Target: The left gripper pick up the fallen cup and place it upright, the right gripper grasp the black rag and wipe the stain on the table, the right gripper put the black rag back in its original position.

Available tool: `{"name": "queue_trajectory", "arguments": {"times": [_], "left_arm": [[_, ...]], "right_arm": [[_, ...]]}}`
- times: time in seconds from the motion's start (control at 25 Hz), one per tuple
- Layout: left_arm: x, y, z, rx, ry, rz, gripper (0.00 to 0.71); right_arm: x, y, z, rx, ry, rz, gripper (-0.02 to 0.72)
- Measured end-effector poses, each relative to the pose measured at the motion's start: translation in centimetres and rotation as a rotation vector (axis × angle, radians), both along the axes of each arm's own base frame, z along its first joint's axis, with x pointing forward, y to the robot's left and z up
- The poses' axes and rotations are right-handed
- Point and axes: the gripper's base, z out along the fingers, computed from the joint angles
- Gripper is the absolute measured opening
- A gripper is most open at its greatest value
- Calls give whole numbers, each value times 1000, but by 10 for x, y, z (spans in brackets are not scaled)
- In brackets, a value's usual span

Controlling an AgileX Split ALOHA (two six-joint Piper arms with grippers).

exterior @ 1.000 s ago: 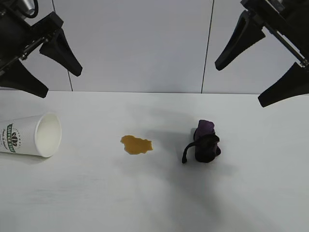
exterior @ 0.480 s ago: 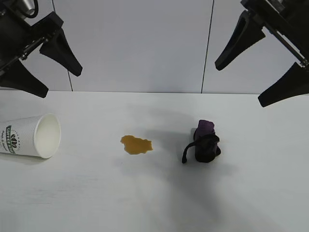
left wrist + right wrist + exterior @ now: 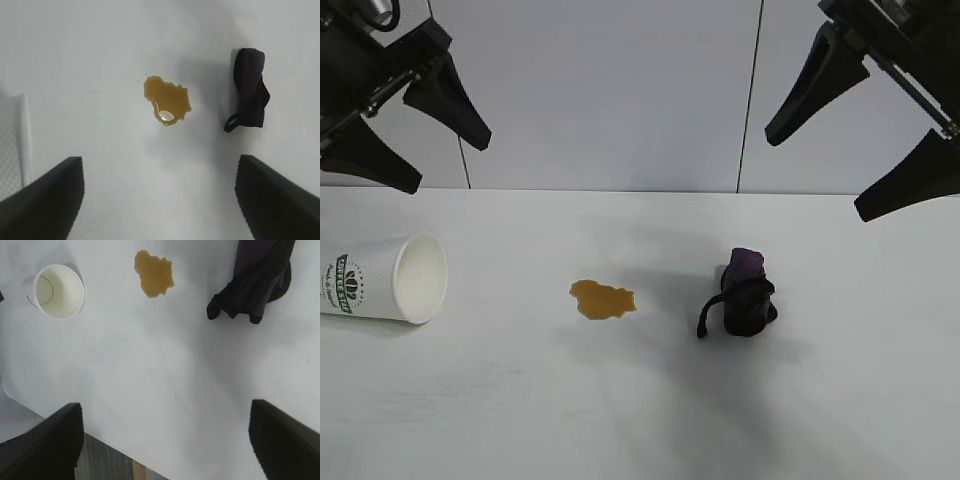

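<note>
The robot's left gripper is pointing at the stain (image 3: pixel 602 299), beyond the fallen cup, so it should swing back and put its fingers on either side of the cup (image 3: pixel 390 280), just behind the cup's rim.
The white cup (image 3: pixel 382 279) with a green logo lies on its side at the table's left, mouth toward the middle; it also shows in the right wrist view (image 3: pixel 58 291) and at the edge of the left wrist view (image 3: pixel 12 145). The amber-brown stain (image 3: pixel 602 298) lies at the table's middle (image 3: pixel 167 99) (image 3: pixel 154 273). The black rag (image 3: pixel 744 294) is bunched to its right (image 3: pixel 249 88) (image 3: pixel 256 280). My left gripper (image 3: pixel 448 162) hangs open high above the cup. My right gripper (image 3: pixel 812 180) hangs open high at the upper right, above the rag.
The white table (image 3: pixel 640 420) stretches to a grey panelled wall (image 3: pixel 610 90) behind. The table's front edge with dark floor below it shows in the right wrist view (image 3: pixel 107 452).
The left gripper has shifted slightly upward. The cup has rolled a little, so its logo now faces more to the front. The right arm has not moved.
</note>
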Motion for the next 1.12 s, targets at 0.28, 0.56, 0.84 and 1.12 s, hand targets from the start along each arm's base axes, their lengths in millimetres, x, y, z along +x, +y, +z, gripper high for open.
{"name": "queue_trajectory", "arguments": {"times": [0.28,0.56,0.84,1.12], "left_arm": [[0,-6,53,86,-246,-484,597],[4,-4,71,270,-620,-909,582],[2,-3,66,382,-634,-1040,461],[-5,-26,58,578,-553,-1125,478]], "right_arm": [[0,0,0,0,0,0,622],[0,0,0,0,-1,0,622],[0,0,0,0,-1,0,622],[0,0,0,-1,-2,0,622]]}}
